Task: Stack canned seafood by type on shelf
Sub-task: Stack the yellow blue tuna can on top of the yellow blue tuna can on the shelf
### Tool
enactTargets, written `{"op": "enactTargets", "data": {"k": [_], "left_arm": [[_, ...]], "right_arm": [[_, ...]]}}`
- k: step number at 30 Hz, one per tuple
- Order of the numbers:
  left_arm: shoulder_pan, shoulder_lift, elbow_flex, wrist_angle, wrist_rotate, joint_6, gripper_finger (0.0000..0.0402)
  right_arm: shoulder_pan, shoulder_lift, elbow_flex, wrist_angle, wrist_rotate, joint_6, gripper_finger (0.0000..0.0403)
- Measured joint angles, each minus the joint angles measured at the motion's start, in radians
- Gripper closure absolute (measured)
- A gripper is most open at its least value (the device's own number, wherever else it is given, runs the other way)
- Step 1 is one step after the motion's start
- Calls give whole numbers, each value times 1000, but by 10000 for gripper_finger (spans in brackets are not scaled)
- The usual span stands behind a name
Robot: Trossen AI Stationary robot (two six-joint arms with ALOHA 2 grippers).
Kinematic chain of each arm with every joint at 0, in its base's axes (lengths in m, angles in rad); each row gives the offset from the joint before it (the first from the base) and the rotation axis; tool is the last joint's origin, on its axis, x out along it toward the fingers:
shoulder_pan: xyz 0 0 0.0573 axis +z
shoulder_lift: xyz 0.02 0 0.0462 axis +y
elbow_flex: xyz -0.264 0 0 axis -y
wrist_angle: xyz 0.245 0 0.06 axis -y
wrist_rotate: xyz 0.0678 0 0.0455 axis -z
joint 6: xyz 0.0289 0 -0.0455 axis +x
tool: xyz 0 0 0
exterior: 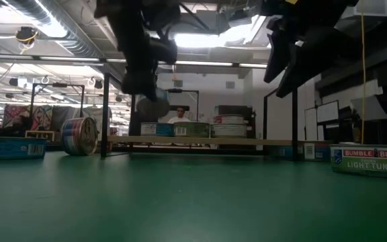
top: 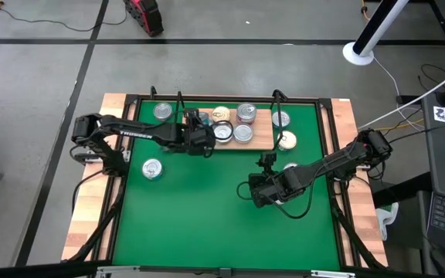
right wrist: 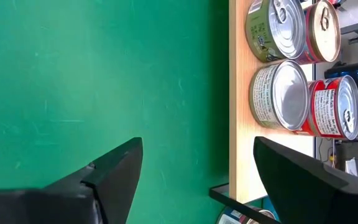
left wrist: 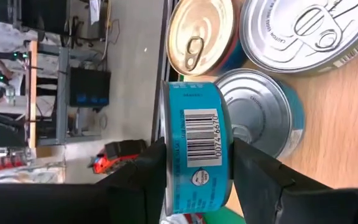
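Note:
The blue-labelled tin on edge (left wrist: 197, 146) is held by my left gripper above the shelf, so I should turn it lid up onto the silver-lidded blue tin (left wrist: 257, 109) before opening.
The shelf (top: 263, 133), a light wooden board with black wire posts, lies at the far side of the green mat and carries several tins with silver or gold lids (top: 243, 133). My left gripper (left wrist: 197, 155) is shut on a blue-labelled tin (left wrist: 197, 134) above the shelf's left end (top: 199, 127). Just beyond it a blue tin with a silver lid (left wrist: 260, 118) rests on the board. My right gripper (right wrist: 197, 168) stands open over bare mat near the shelf's near edge (top: 257, 189), with nothing between its fingers. My left gripper pinches the blue tin between its two fingers, one finger (left wrist: 145, 171) on each flat end, so the barcode side wall (left wrist: 199, 177) faces the wrist camera. The fingers slant down from the table's left. The tin stands on edge, lifted clear of the board (exterior: 154, 104).
Loose tins lie on the mat: one at the left (top: 152, 168), one at the far left (top: 163, 112), one partly under my right arm (top: 290, 167). A gold-lidded tin (top: 287, 140) sits by the shelf's right end. The mat's near half is free. A person (exterior: 179, 115) shows beyond the table.

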Motion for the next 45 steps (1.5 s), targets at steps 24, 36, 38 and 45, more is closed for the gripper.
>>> {"op": "enactTargets", "data": {"k": [24, 36, 38, 45], "left_arm": [[23, 7, -63, 134, 89, 134, 232], [23, 7, -63, 134, 90, 133, 165], [23, 7, -63, 134, 90, 133, 154], [23, 7, -63, 134, 90, 161, 142]], "right_arm": [[0, 0, -1, 21, 0, 0, 97], [0, 0, -1, 20, 0, 0, 97], [0, 0, -1, 20, 0, 0, 97], [0, 0, -1, 20, 0, 0, 97]]}}
